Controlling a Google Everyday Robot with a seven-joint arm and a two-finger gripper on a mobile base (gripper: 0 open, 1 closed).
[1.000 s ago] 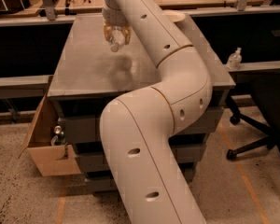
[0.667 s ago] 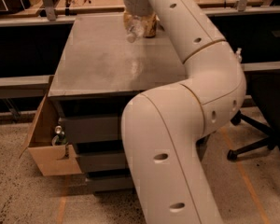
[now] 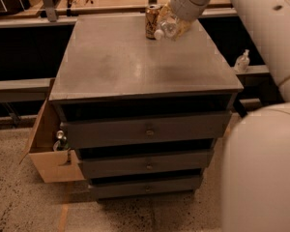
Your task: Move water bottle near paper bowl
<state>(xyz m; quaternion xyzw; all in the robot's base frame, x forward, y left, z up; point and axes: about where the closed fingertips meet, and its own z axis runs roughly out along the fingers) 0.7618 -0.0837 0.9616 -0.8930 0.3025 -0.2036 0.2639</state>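
Next, my gripper pulls the bottle clear and puts it down on the table top before the paper bowl, because the water bottle's cap (image 3: 166, 30) is hanging close against the drink can.
The water bottle (image 3: 166, 27), clear with a white cap, hangs tilted over the far right part of the grey table top (image 3: 135, 66), cap pointing left and down. My gripper (image 3: 176, 25) is shut on it, coming down from the white arm at the top right, and the wrist hides most of it. The bottle is right beside the brown-gold drink can (image 3: 152, 21), which stands upright at the far edge. The paper bowl is hidden, probably behind the arm.
The table is a cabinet with several drawers (image 3: 147, 129). An open cardboard box (image 3: 46, 149) sits on the floor at its left. A small pump-top bottle (image 3: 242, 61) stands on a ledge to the right. My arm's big lower segment (image 3: 261, 168) fills the lower right.
The gripper has carried the bottle rightward along the far side of the table, from left of the can to its right. The arm has swung right too.
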